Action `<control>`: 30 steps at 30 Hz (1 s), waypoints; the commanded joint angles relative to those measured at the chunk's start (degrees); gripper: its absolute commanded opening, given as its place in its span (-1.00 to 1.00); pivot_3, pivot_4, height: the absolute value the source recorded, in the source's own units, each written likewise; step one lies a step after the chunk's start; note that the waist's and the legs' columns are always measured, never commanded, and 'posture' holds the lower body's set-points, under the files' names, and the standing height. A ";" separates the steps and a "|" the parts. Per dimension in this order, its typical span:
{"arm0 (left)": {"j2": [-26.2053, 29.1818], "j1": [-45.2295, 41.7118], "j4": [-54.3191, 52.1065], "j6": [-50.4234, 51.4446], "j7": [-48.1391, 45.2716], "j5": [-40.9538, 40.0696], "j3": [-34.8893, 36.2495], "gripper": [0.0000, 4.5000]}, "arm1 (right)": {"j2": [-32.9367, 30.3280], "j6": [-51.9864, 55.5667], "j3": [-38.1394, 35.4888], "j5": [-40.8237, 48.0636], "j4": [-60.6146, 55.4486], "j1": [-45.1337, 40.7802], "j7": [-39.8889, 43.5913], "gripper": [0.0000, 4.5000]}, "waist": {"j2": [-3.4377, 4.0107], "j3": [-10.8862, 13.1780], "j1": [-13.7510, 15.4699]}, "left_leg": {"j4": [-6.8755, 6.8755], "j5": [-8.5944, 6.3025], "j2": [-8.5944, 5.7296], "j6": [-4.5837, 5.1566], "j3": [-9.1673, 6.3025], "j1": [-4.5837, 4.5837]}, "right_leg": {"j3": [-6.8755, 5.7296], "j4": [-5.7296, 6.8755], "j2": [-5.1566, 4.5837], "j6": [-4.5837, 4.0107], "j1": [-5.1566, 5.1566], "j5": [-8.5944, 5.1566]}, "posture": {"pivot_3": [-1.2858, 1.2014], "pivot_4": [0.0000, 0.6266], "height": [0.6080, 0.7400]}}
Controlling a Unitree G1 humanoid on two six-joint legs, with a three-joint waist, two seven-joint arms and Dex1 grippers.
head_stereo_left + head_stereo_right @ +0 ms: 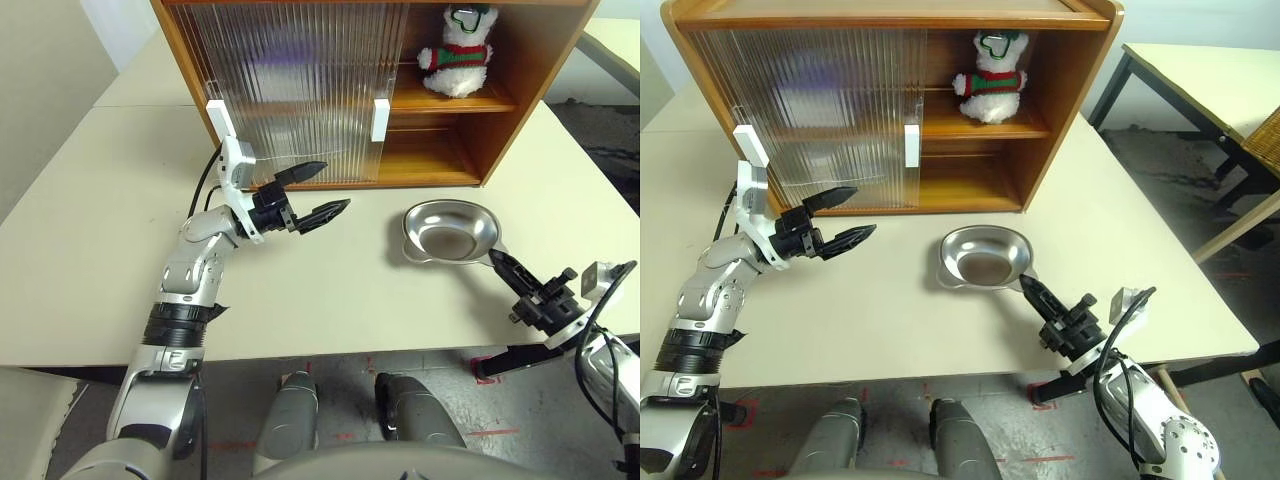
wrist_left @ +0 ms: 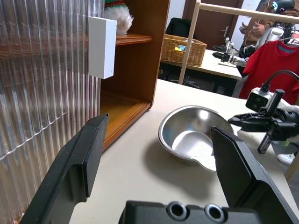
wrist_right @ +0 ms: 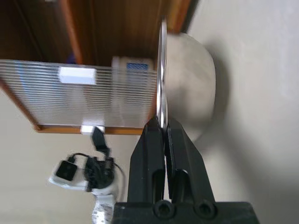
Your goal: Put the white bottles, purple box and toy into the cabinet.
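Observation:
The steel bowl [image 1: 986, 258] is level and the cabinet's lower shelf [image 1: 965, 182] is open, so my right gripper keeps moving the bowl in until it sits inside, then lets go.
The toy [image 1: 458, 55], a white plush with a red-and-green sweater, sits on the upper shelf in the open right part of the brown cabinet [image 1: 525, 70]. The ribbed sliding doors [image 1: 290, 90] cover the left and middle. A blurred purple patch shows through them, and in the right wrist view a pale shape with a blue label [image 3: 134, 67] stands behind the door. I cannot tell what these are. My left gripper [image 1: 335, 185] hangs open and empty in front of the doors. My right gripper [image 1: 497, 260] is shut on the rim of the steel bowl [image 1: 455, 230].
The bowl is held just above the cream table [image 1: 330, 300] in front of the cabinet's open side. White handles [image 1: 380, 119] stick out from the doors. The table's front edge runs just below my right gripper. A second table [image 1: 1200, 70] stands off to the right.

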 commanded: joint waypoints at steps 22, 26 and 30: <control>0.63 0.27 -1.56 0.32 0.61 0.26 0.02 1.00 | 3.34 -2.98 -0.70 -14.58 26.60 -29.45 7.21 -0.98 | 0.03 -0.02 0.13 | 0.06 0.14 -0.01 0.18 0.00 0.18 | -0.01 0.39 0.02 -0.53 -0.01 0.32 | 0.10 -0.63 1.00; 1.08 1.34 -3.09 0.82 1.44 0.01 0.36 1.00 | 2.66 -4.10 -1.03 -21.62 36.90 -37.04 12.73 -0.98 | 0.05 -0.03 0.21 | 0.05 0.17 -0.01 0.22 -0.01 0.23 | 0.00 0.42 0.02 -0.60 -0.01 0.37 | 0.11 -0.63 1.00; 1.43 2.70 -4.94 1.42 2.30 -0.30 0.57 1.00 | 1.78 -5.26 -2.18 -27.80 45.70 -42.76 17.93 -0.98 | 0.07 -0.02 0.60 | 0.01 0.19 0.00 0.23 -0.04 0.25 | 0.00 0.42 0.02 -0.72 -0.01 0.44 | 0.14 -0.60 1.00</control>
